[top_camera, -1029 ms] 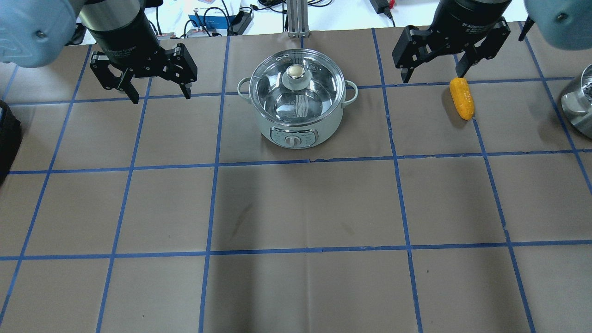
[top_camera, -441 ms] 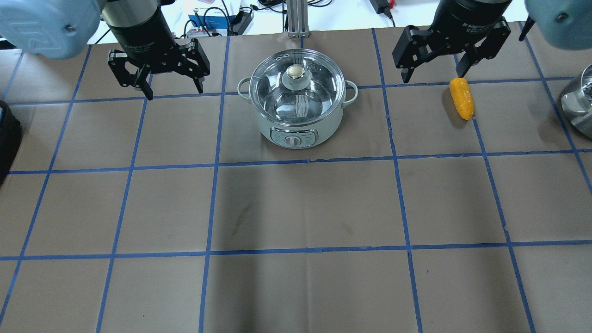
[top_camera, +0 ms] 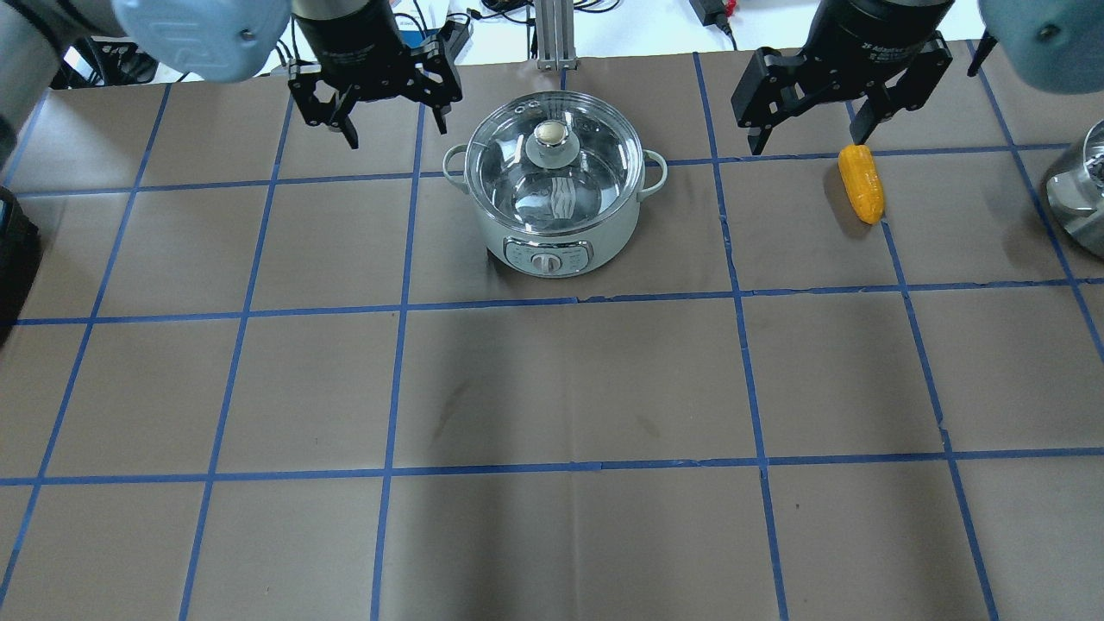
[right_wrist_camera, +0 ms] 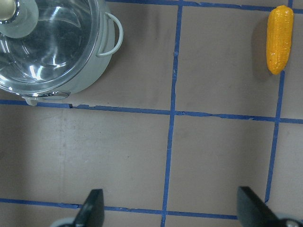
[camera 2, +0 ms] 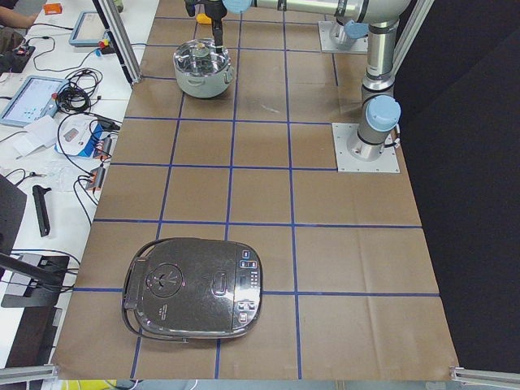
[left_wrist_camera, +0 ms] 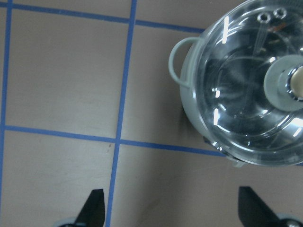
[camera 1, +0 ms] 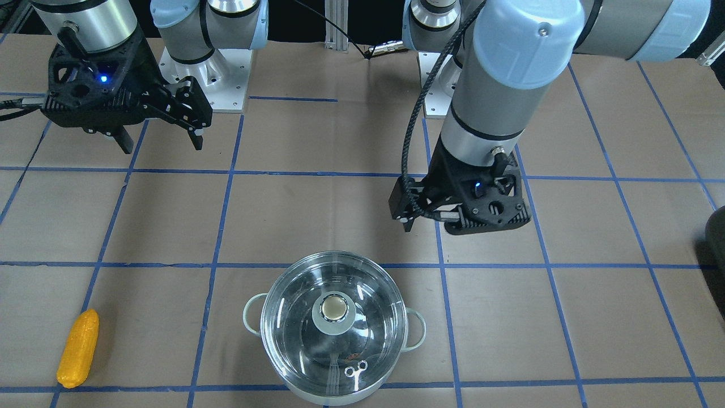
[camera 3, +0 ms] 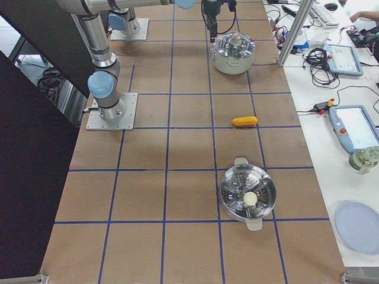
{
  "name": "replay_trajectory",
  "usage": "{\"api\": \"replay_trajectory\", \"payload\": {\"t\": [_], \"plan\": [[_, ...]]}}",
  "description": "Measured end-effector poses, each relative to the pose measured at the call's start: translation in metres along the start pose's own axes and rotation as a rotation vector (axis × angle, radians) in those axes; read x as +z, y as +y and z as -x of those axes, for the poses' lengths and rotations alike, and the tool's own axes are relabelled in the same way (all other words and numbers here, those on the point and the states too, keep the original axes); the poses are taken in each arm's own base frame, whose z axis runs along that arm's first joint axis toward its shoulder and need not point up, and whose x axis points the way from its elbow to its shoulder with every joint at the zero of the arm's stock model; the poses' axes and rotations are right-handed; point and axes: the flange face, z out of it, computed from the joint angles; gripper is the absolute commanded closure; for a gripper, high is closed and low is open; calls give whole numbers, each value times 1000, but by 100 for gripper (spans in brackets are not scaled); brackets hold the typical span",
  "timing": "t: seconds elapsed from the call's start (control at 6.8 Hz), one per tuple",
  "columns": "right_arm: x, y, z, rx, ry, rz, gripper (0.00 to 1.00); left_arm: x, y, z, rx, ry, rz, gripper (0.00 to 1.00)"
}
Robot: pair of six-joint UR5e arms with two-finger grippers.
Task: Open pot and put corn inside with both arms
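I can see only shiny steel (camera 1: 299, 340) through the clear glass lid, so I expect an empty pot (camera 1: 304, 392) when I raise the lid.
The pot (top_camera: 552, 228) stands at the far middle of the table, shut under a clear glass lid (top_camera: 595, 177) with a round knob. It also shows in the front view (camera 1: 257, 320) and in both wrist views (left_wrist_camera: 189, 90) (right_wrist_camera: 90, 71). The corn (top_camera: 862, 183) lies on the table to the pot's right, also in the right wrist view (right_wrist_camera: 279, 39), but to its left in the front view (camera 1: 78, 356). My left gripper (top_camera: 397, 129) is open and empty, just left of the pot and above the table. My right gripper (top_camera: 809, 142) is open and empty, just behind and left of the corn.
A second steel pot (top_camera: 1082, 194) with a perforated insert stands at the right edge, beyond the corn (camera 3: 244, 122). A black rice cooker (camera 2: 195, 288) sits at the table's left end. Cables and tablets lie past the far edge.
My left gripper has moved right and toward the far edge, from about a grid square away to close beside the pot. The right arm, pot and corn have not moved.
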Motion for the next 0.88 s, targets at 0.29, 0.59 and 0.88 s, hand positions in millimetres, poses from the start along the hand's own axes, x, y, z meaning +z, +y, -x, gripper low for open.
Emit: {"api": "replay_trajectory", "payload": {"t": [0.29, 0.59, 0.88], "plan": [[0, 0, 0, 0, 0, 0, 0, 61, -37, -66, 15, 34, -36, 0], [0, 0, -1, 0, -1, 0, 0, 87, -41, -94, -11, 53, -23, 0], [0, 0, -1, 0, -1, 0, 0, 101, -41, -108, -32, 78, -12, 0]]}}
